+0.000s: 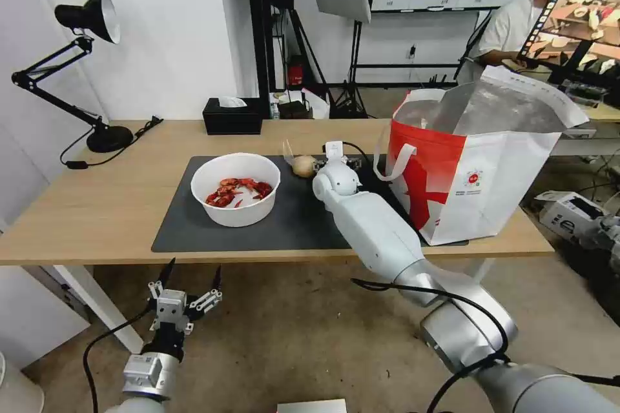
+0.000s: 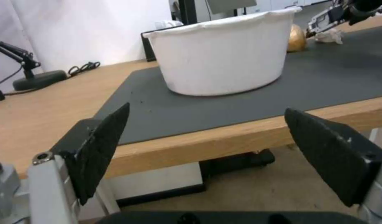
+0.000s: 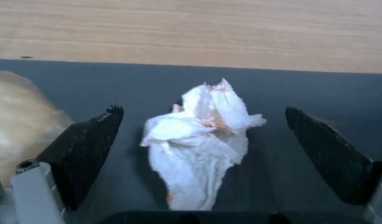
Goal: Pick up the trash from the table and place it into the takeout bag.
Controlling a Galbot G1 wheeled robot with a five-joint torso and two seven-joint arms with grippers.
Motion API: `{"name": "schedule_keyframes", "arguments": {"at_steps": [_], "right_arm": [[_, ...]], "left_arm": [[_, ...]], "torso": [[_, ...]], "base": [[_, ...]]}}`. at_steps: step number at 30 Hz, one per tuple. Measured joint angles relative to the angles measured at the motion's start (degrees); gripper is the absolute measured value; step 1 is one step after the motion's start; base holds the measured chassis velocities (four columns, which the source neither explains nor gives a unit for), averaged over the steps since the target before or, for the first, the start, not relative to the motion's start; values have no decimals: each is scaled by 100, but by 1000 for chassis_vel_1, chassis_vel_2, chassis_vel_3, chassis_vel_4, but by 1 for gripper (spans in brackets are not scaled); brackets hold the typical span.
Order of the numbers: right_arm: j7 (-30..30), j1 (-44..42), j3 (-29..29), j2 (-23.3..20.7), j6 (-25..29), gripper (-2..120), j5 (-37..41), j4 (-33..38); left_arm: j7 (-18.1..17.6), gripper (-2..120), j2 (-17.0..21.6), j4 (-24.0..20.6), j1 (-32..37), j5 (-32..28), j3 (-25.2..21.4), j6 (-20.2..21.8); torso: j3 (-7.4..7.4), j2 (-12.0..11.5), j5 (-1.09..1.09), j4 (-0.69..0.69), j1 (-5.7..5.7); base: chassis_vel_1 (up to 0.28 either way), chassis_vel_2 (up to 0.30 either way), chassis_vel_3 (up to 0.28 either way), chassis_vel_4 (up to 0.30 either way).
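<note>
My gripper will bring the crumpled white tissue up as one bunched wad when I lift it, because the folds are squeezed together in the middle.
On the table (image 1: 97,206), a white bowl of red crayfish shells (image 1: 236,188) stands on the dark grey mat (image 1: 181,226). A yellowish bun in a clear bag (image 1: 302,164) lies to the right of it. My right gripper (image 3: 203,109) is open and low over the mat, with a crumpled white tissue (image 3: 199,140) lying between its fingers (image 3: 87,140), untouched; the bun (image 3: 16,118) is just beside one finger. In the head view this gripper (image 1: 334,153) is at the mat's far edge. The red-and-white takeout bag (image 1: 478,168) stands open to its right. My left gripper (image 1: 190,277) hangs open just in front of the table's front edge, facing the bowl (image 2: 224,53).
A black tissue box (image 1: 231,116) sits at the table's back edge. A black desk lamp (image 1: 97,135) with its cable stands at the back left. Bare wood lies left of the mat. The bag's white handle (image 1: 391,168) hangs close to my right arm.
</note>
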Motion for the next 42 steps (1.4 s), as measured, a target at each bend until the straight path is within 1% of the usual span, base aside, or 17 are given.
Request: {"name": "schedule_keyframes", "arguments": {"at_steps": [4,14,17,19,21,23,24,26,27,29,32,34,35,37,39,41,42], "right_arm": [[-34,53,90,6,0,100,-46,-180],[-174,29,119,2,15,100,-73,-211],[-183,3,110,1,25,97,-73,-204],[-187,-13,108,0,35,90,-78,-192],[-187,-22,109,-1,39,87,-80,-183],[-189,-56,109,-1,55,75,-82,-163],[-189,-56,109,-1,55,75,-82,-163],[-193,-88,118,-1,76,63,-82,-150],[-193,-88,118,-1,76,63,-82,-150],[-194,-113,126,0,92,51,-77,-137],[-194,-122,131,0,98,46,-75,-132],[-190,-137,134,-1,116,36,-73,-120],[-190,-137,134,-1,116,36,-73,-120],[-186,-172,135,-2,158,23,-70,-89],[-184,-195,135,-3,200,19,-70,-75],[-182,-265,134,-5,290,10,-76,-10],[-182,-265,134,-5,290,10,-76,-10]], "left_arm": [[2,100,2,5,11,1,-11,-20],[5,100,10,-8,18,4,-2,-22],[5,100,13,-18,27,4,-6,-22],[5,100,14,-22,28,4,-6,-22],[5,100,14,-22,29,4,-6,-22],[6,100,8,-22,32,5,9,-22],[6,100,8,-22,32,5,9,-22],[7,100,6,-23,33,9,24,-22],[7,100,6,-23,33,9,24,-22],[7,100,7,-33,35,10,27,-22],[7,100,8,-35,39,10,27,-22],[7,100,8,-38,45,12,26,-22],[7,100,8,-38,45,12,26,-22],[7,100,6,-40,45,14,28,-22],[7,100,3,-40,44,16,32,-22],[7,100,-3,-41,43,21,40,-22],[7,100,-3,-41,43,21,40,-22]], "torso": [[0,0,0,0,0],[0,0,0,0,0],[0,0,0,0,0],[0,0,0,0,0],[0,0,0,0,0],[0,0,0,0,0],[0,0,0,0,0],[-1,0,0,0,0],[-1,0,0,0,0],[-1,0,0,1,-1],[-1,0,0,1,-1],[-1,0,0,1,-1],[-1,0,0,1,-1],[-1,0,0,0,0],[-1,0,0,0,0],[-1,0,0,-1,-1],[-1,0,0,-1,-1]], "base": [[0,0,0,0],[0,0,0,0],[0,0,0,0],[0,0,0,0],[0,0,0,0],[0,0,0,0],[0,0,0,0],[0,0,0,0],[0,0,0,0],[0,0,0,0],[0,0,0,0],[0,0,0,0],[0,0,0,0],[0,0,0,0],[0,0,0,0],[0,0,0,0],[0,0,0,0]]}}
